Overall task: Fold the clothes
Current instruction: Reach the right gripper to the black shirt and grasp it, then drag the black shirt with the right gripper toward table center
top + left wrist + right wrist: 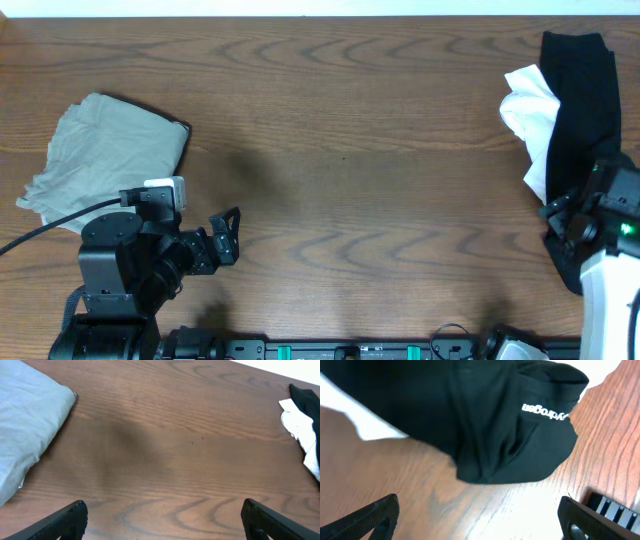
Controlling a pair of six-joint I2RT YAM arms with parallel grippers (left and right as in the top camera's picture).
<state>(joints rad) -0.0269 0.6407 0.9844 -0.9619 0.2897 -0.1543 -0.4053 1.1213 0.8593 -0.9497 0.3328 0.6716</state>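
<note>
The black garment is bunched up in a long strip, so it will trail along in limp, crumpled folds when the robot pulls it across.
A folded grey-beige garment lies at the left; it also shows in the left wrist view. A black garment lies in a long strip at the far right, partly over a white garment. In the right wrist view the black garment shows small white logo lettering, with the white garment beside it. My right gripper is open and empty, above the lower part of the black garment. My left gripper is open and empty over bare wood, right of the grey-beige garment.
The wooden table spans the view between the two garment piles. A black rail with cables runs along the front edge; it also shows in the right wrist view. The black and white garments show far right in the left wrist view.
</note>
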